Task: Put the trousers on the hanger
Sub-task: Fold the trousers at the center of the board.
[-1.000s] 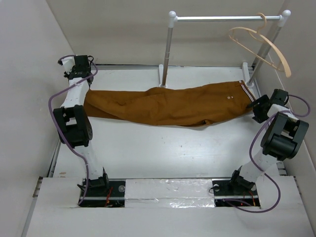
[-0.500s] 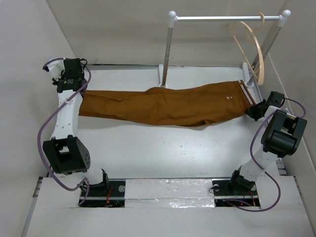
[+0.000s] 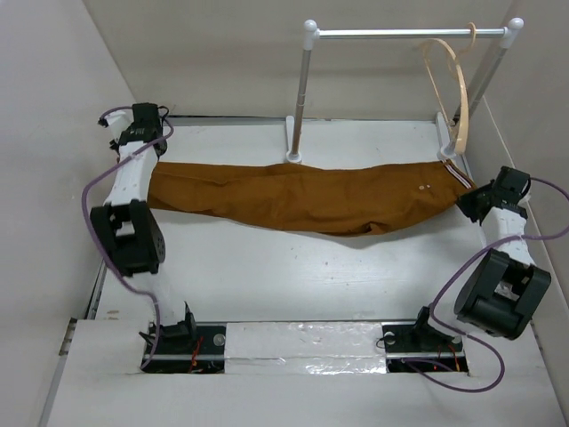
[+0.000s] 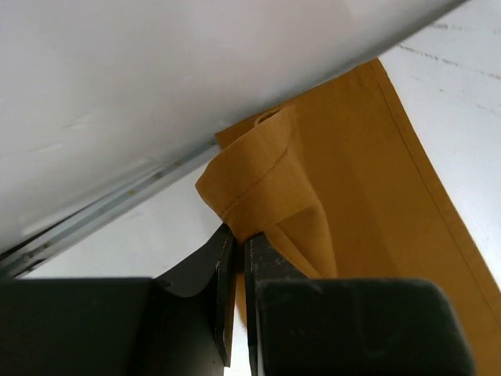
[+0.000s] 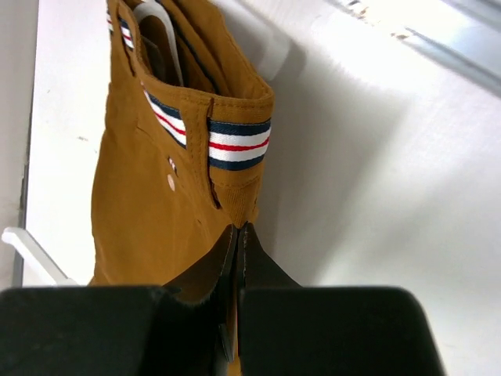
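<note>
Next, I open my left gripper first, as the leg hem (image 4: 258, 172) is bunched crooked in it, then take hold of the hem again with it and lay the hem straight over the lower leg (image 4: 352, 149).
The rust-brown trousers (image 3: 302, 196) stretch across the table from left to right, sagging slightly in the middle. My left gripper (image 3: 147, 160) is shut on the leg hem (image 4: 254, 188) at the far left, close to the side wall. At the right end, my right gripper (image 3: 469, 197) is shut on the corner of the waistband (image 5: 239, 200), just below its striped inner band (image 5: 239, 149). Two pale buttons (image 3: 425, 187) show near the waist. The pale hanger (image 3: 453, 89) hangs by its hook from the rail at the back right, turned nearly edge-on.
A white-and-metal rail stand (image 3: 400, 34) rises at the back, its posts (image 3: 300, 89) planted just behind the trousers. Walls close in on the left and right. The bare white tabletop (image 3: 293, 276) lies between the trousers and the arm bases.
The right gripper has closed on the waistband corner and pulled it right and nearer. The left arm has swung back and forth with the hem. The hanger has swung round on the rail.
</note>
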